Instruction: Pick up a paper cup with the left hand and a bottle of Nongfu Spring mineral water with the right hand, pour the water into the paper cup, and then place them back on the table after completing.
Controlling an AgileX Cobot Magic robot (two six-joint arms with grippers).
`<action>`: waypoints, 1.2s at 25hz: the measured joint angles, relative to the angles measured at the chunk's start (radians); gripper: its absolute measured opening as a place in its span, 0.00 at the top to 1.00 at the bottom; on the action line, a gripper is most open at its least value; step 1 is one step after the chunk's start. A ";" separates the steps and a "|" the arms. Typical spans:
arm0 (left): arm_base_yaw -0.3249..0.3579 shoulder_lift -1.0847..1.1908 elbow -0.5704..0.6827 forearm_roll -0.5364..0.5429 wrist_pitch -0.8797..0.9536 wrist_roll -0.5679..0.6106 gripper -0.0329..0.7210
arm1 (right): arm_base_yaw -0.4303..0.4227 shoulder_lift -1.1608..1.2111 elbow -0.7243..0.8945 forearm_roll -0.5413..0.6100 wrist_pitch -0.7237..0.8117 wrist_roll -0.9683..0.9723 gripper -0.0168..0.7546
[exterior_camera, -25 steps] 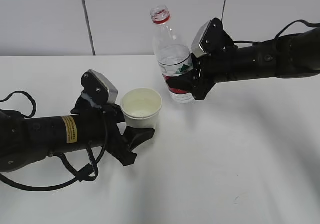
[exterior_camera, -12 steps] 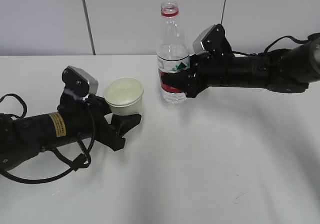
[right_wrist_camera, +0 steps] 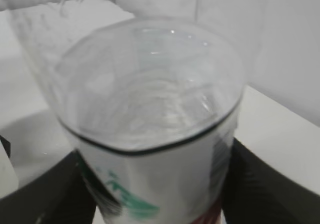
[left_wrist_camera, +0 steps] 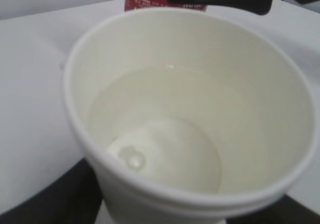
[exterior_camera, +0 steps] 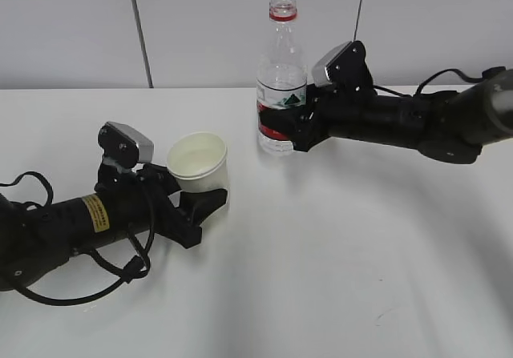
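Note:
My right gripper has the bottle upright (exterior_camera: 280, 74) over clear white table (exterior_camera: 276, 175), apart from the filled paper cup. It should go on lowering the bottle until the bottle's base stands flat, then let go.
The white paper cup (exterior_camera: 198, 162) stands upright, low over or on the white table (exterior_camera: 337, 254), held in my left gripper (exterior_camera: 200, 202), whose black fingers close round its lower part. In the left wrist view the cup (left_wrist_camera: 190, 124) fills the frame and holds clear water (left_wrist_camera: 165, 129). The open bottle (exterior_camera: 281, 78), with a red neck ring and a red and white label, stands upright at the table's back. My right gripper (exterior_camera: 287, 130) is shut on its label. In the right wrist view the bottle (right_wrist_camera: 155, 129) sits between the dark fingers.
A grey-white wall with dark vertical seams rises behind the table. Black cables loop beside the left arm (exterior_camera: 48, 222) near the table's left edge. The right arm (exterior_camera: 417, 118) stretches in from the right.
The bottle has gone from tilted to upright and moved right and down toward the back of the table. The cup has moved left and lower with my left gripper.

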 joint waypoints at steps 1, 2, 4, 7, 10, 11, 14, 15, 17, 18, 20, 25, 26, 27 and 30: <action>0.000 0.001 0.000 0.000 0.000 0.000 0.38 | 0.000 0.011 0.000 0.006 -0.007 -0.007 0.36; 0.000 0.002 0.000 -0.001 -0.001 0.000 0.38 | 0.000 0.020 0.000 0.010 -0.011 -0.011 0.36; 0.000 0.009 0.000 -0.001 -0.010 0.000 0.38 | 0.000 0.029 0.000 0.015 -0.014 -0.026 0.36; 0.000 0.014 0.000 -0.002 -0.012 0.000 0.38 | 0.000 0.034 0.000 0.021 -0.025 -0.037 0.36; 0.000 0.029 -0.001 -0.006 -0.016 0.000 0.38 | 0.000 0.046 0.000 0.025 -0.037 -0.041 0.36; 0.000 0.038 -0.002 -0.008 -0.015 0.000 0.38 | 0.000 0.054 0.000 0.025 -0.046 -0.041 0.36; 0.000 0.064 -0.002 -0.017 -0.015 0.000 0.38 | 0.000 0.078 0.000 0.027 -0.065 -0.046 0.36; 0.000 0.072 -0.002 -0.020 -0.015 0.002 0.38 | 0.000 0.086 0.000 0.027 -0.070 -0.049 0.36; 0.000 0.081 -0.002 -0.024 -0.014 0.016 0.38 | 0.000 0.095 0.000 0.027 -0.075 -0.049 0.36; 0.000 0.081 -0.002 -0.024 -0.013 0.020 0.38 | 0.000 0.097 0.000 0.027 -0.075 -0.049 0.36; 0.000 0.081 -0.002 -0.028 -0.016 0.024 0.38 | 0.000 0.097 0.000 0.028 -0.075 -0.049 0.36; 0.000 0.081 -0.002 -0.028 -0.016 0.031 0.38 | 0.000 0.101 0.000 0.031 -0.069 -0.053 0.36; 0.000 0.081 -0.003 -0.028 -0.016 0.031 0.38 | 0.000 0.101 0.000 0.031 -0.063 -0.053 0.36; 0.000 0.081 -0.003 -0.028 -0.016 0.031 0.38 | 0.000 0.103 0.000 0.031 -0.058 -0.053 0.36; 0.000 0.081 -0.005 -0.028 -0.016 0.034 0.38 | 0.000 0.103 0.000 0.031 -0.047 -0.053 0.36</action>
